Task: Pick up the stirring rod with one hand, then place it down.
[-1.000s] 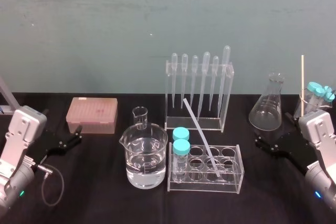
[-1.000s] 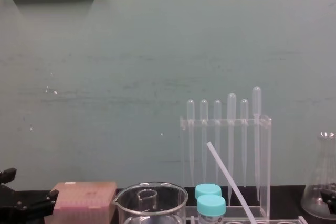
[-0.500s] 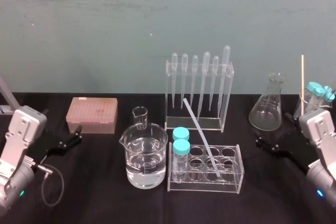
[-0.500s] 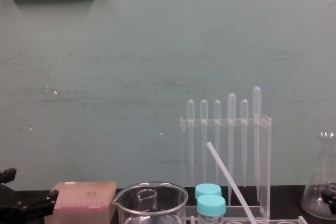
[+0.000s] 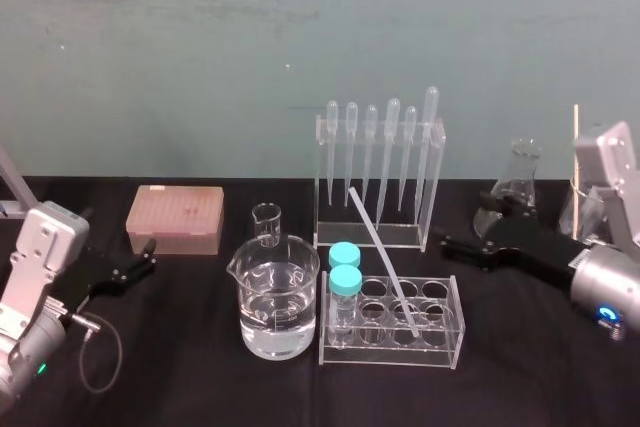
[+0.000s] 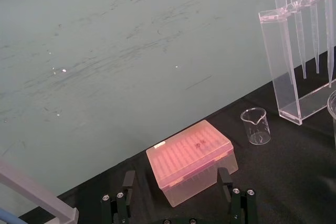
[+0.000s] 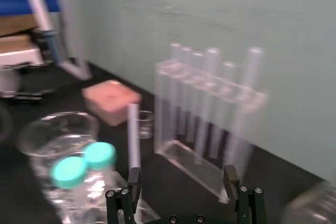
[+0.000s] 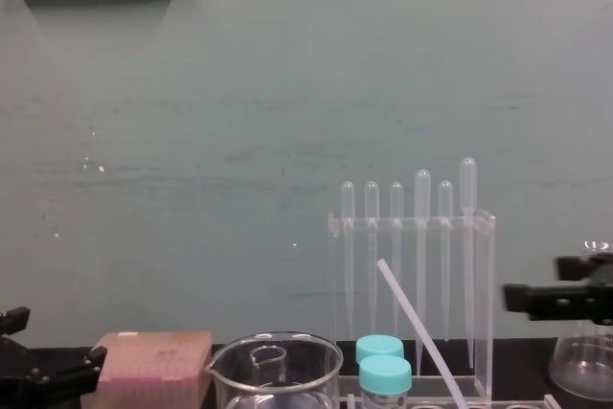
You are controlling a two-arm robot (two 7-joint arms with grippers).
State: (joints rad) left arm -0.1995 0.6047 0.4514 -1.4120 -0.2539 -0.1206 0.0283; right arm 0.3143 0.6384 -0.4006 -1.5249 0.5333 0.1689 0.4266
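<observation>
My gripper will lift the stirring rod [image 8: 421, 332], which leans at an angle in a hole of the tube rack [image 8: 464, 404], so the rod will slide free and the rack will stay in place.
The stirring rod [image 5: 380, 252] is a thin translucent-white stick. It leans with its lower end in a hole of the clear tube rack [image 5: 440, 345] and its top tilted back and left toward the pipette rack [image 5: 381, 179]. In the chest view the stirring rod [image 8: 414, 325] slants up beside the pipettes. My right gripper [image 5: 466, 228] hovers open just right of the tube rack, fingers pointing left, a short gap from the rod. The right wrist view shows its open fingertips [image 7: 182, 178] with the blurred rod [image 7: 133, 136] ahead. My left gripper [image 5: 140, 262] is parked open at the left.
A beaker of water [image 5: 278, 299] and a small beaker [image 5: 266, 223] stand left of the tube rack, which holds two blue-capped tubes [image 5: 345, 268]. A pink tip box [image 5: 176, 218] lies at back left. A conical flask [image 5: 517, 187] stands behind my right arm.
My right arm has lifted and swung left from the table's right edge toward the tube rack, gripper still open. The rod and my left arm have not moved.
</observation>
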